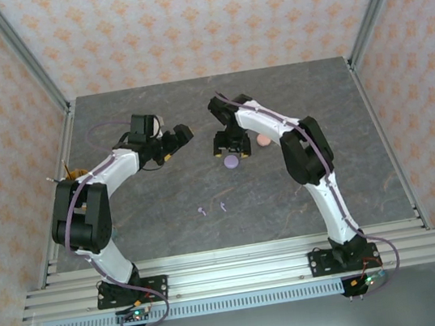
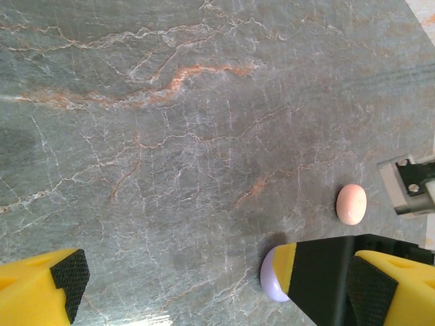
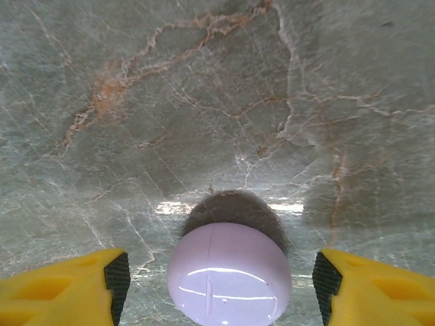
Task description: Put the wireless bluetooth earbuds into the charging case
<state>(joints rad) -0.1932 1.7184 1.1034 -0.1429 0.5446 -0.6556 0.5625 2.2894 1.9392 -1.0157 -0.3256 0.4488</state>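
Observation:
My right gripper's open fingers have the purple charging case's seam (image 3: 210, 272) running lengthwise between them, so I should turn that gripper across it before closing on the case (image 1: 231, 162).
The round pale purple charging case (image 1: 232, 161) lies shut on the grey marble table (image 1: 193, 109). My right gripper (image 1: 229, 145) hangs over it. In the right wrist view the purple case (image 3: 228, 275) sits between the open fingers (image 3: 117, 280), with a gap on each side. Two tiny pale purple earbuds (image 1: 202, 211) (image 1: 223, 206) lie on the table nearer the arm bases. The pale pink earbuds are out of view. My left gripper (image 1: 177, 136) is open and holds nothing, left of the case. Its wrist view shows the purple case (image 2: 272, 275) partly behind a finger (image 2: 384, 285).
A shut pale pink case (image 1: 263, 138) (image 2: 351, 204) lies just right of the right gripper. A small orange object (image 1: 74, 171) sits at the table's left edge. Aluminium posts and patterned walls close in the table on three sides.

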